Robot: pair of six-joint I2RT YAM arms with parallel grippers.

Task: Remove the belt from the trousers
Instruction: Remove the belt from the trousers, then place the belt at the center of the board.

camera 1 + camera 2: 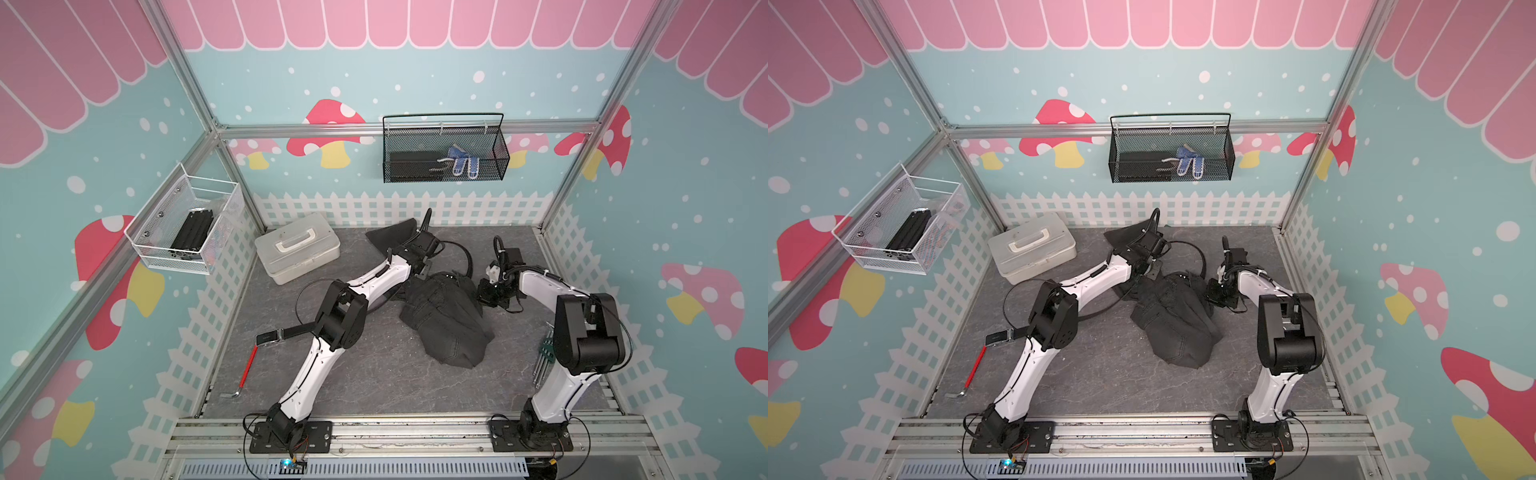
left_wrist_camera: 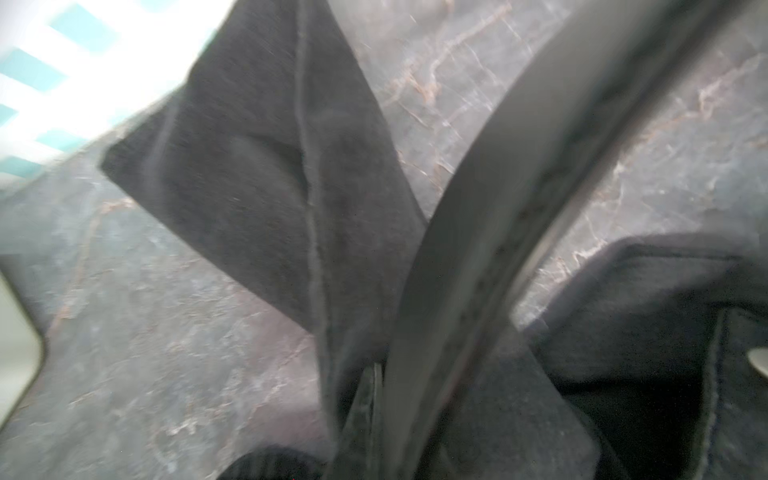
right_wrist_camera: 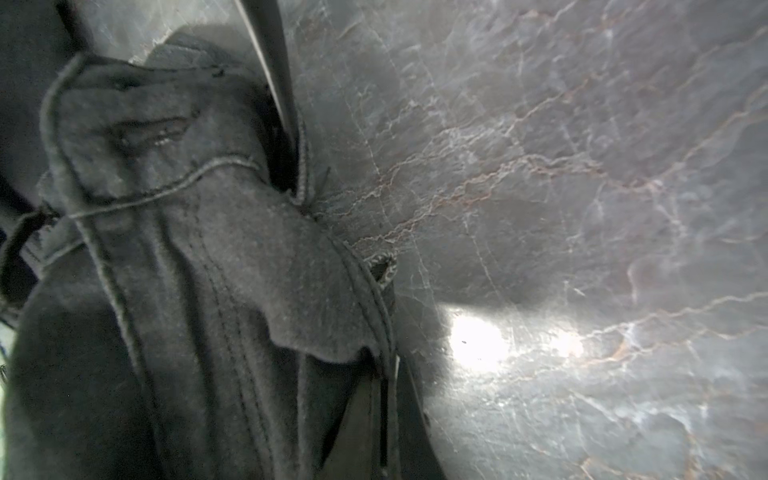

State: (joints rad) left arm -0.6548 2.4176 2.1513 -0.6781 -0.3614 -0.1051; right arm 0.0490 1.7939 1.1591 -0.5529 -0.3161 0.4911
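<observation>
The belt's strap still goes into the trousers (image 1: 468, 275) by my right gripper, so my left gripper needs to raise the strap high and pull it toward the white box (image 1: 297, 246).
The dark trousers (image 1: 446, 320) lie in a crumpled heap mid-table, with one leg (image 1: 395, 237) stretched toward the back fence. The black belt's silver buckle (image 1: 269, 336) rests at the left, and its strap passes under my left arm's elbow. In the left wrist view the belt (image 2: 498, 166) runs up from my left gripper (image 2: 382, 415), which is shut on it beside the trouser leg (image 2: 270, 166). My right gripper (image 3: 382, 395) is shut on a fold of the trousers (image 3: 187, 249) at the heap's back right edge (image 1: 482, 291). The belt strap (image 3: 270, 62) enters the cloth there.
A white lidded box (image 1: 297, 247) stands at the back left. A red-handled tool (image 1: 248, 368) lies near the left edge, and green-holdered hex keys (image 1: 544, 353) lie by the right arm. A black wire basket (image 1: 444, 149) and a white one (image 1: 187, 220) hang on the walls.
</observation>
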